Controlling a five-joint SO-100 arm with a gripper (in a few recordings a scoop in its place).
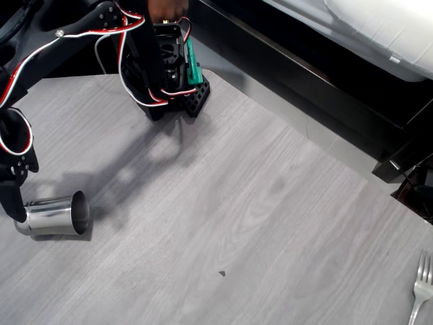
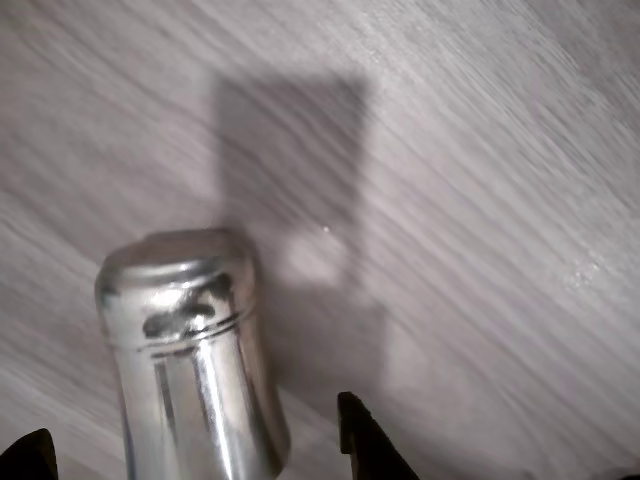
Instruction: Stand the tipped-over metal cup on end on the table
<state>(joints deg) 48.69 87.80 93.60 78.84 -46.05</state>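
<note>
My gripper is at the cup's base, and the metal cup's opening points away from my gripper, so the metal cup will swing with its opening down when I lift and turn it.
The metal cup lies on its side at the left of the grey wood-grain table, open mouth to the right and closed base to the left in the overhead view. My gripper hangs at the cup's base end, at the picture's left edge. In the wrist view the cup runs up from the bottom edge with its rounded base toward the top. My gripper is open, one black fingertip to the cup's right and the other at its left, each with a gap to the cup.
A silver fork lies at the table's bottom right corner. The arm's black base with red and white cables stands at the table's far edge, and a person's hand is above it. Black furniture runs beyond the table.
</note>
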